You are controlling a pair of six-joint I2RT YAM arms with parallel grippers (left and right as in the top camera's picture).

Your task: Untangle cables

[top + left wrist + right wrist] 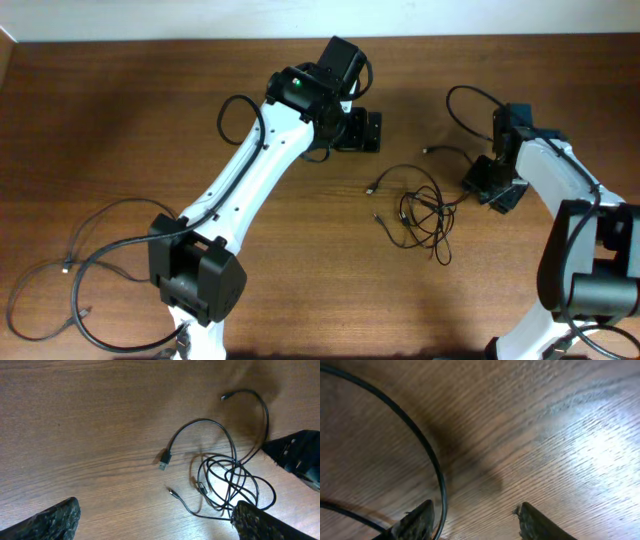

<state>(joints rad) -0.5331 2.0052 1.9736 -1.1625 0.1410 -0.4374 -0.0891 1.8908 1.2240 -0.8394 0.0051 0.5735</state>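
Note:
The thin black cords run across each other through shared loops (237,464), so I expect the bundle (231,483) to follow, still tangled, when I lift a cord.
The cables (420,212) lie as a loose knotted bundle of thin black cords on the table, between the two arms. In the left wrist view the bundle (230,480) shows a USB plug (164,462), a small tip (171,491) and another tip (224,397) on a long arc. My left gripper (362,130) hangs above the table, up and left of the bundle. It is open and empty (155,527). My right gripper (488,183) is low at the bundle's right edge. It is open (475,520), with one thin black cord (432,460) running just inside its left finger.
More thin black cable (60,275) lies in loops at the table's front left, by the left arm's base. A thicker black loop (468,100) hangs by the right arm. The wooden table (120,120) fills all the views.

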